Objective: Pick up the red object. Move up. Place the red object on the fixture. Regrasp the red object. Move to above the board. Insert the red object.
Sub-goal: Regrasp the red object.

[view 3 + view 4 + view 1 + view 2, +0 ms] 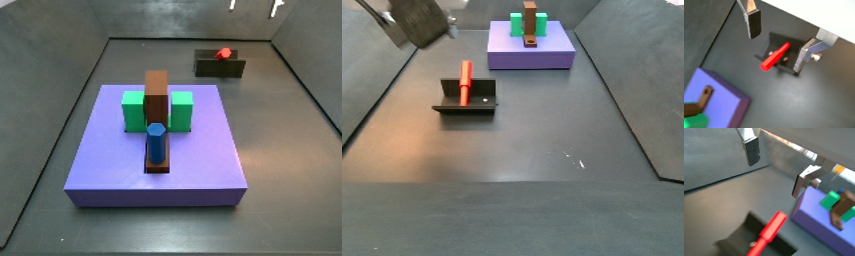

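The brown piece on the board has a dark hole [709, 90] in it. When I lower the red object [775, 57], it will go down in there and its thick head will stay above.
The red object [775, 56] is a slim red peg lying across the fixture [778, 39], a dark bracket on the floor; one end sticks out past the bracket's edge. My gripper [777, 52] is open and hangs well above the peg, one finger on each side, touching nothing. In a side view the fingertips [234, 5] show high above the red object [225, 53] and the fixture [219, 68]. The board [187, 165] is a purple slab lying apart from the fixture, nearer the camera in that view.
On the board stand a brown upright block [156, 92], green blocks [132, 110] on both its sides, and a blue peg [156, 143]. Grey walls [301, 80] enclose the dark floor. The fixture [466, 104] sits well apart from the board [531, 52].
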Controlling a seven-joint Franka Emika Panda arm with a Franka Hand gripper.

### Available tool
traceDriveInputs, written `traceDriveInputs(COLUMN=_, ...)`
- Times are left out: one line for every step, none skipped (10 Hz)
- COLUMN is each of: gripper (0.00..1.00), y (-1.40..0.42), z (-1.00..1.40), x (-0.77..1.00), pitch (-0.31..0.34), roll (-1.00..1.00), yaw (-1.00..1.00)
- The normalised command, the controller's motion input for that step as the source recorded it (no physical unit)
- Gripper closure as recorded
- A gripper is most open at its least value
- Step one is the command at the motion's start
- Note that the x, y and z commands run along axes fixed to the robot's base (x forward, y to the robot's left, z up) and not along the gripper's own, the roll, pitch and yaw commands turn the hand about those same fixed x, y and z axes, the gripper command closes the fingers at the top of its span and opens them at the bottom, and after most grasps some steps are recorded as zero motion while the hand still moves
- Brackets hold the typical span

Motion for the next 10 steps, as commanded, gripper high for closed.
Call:
traceDriveInputs(gripper=0.0, y=0.17, z=0.0, x=0.34, pitch=0.0, roll=1.0, yaw=0.04)
traceDriveInputs(gripper=0.0, y=0.14, z=0.0, x=0.29, pitch=0.0, roll=1.0, yaw=0.15)
traceDriveInputs(gripper=0.0, y=0.12, z=0.0, x=0.23, pitch=0.0, roll=1.0, yaw=0.2)
traceDriveInputs(gripper=0.0, y=0.13, z=0.0, x=0.21, pitch=0.0, roll=1.0, yaw=0.19)
traceDriveInputs(gripper=0.0, y=0.1, z=0.0, x=0.23, pitch=0.0, roll=1.0, yaw=0.23)
traceDriveInputs(gripper=0.0, y=0.0, z=0.0, x=0.27, pitch=0.094, roll=1.0, yaw=0.39)
traceDriveInputs(gripper=0.0, y=0.0, z=0.0, x=0.22, pitch=0.094, roll=1.0, yaw=0.45)
traceDriveInputs(gripper=0.0, y=0.0, z=0.0, x=0.2, pitch=0.086, roll=1.0, yaw=0.46)
traceDriveInputs(gripper=0.0, y=0.0, z=0.0, x=0.2, pitch=0.077, roll=1.0, yaw=0.45)
traceDriveInputs(gripper=0.0, y=0.0, z=0.0, x=0.18, pitch=0.091, roll=1.0, yaw=0.39)
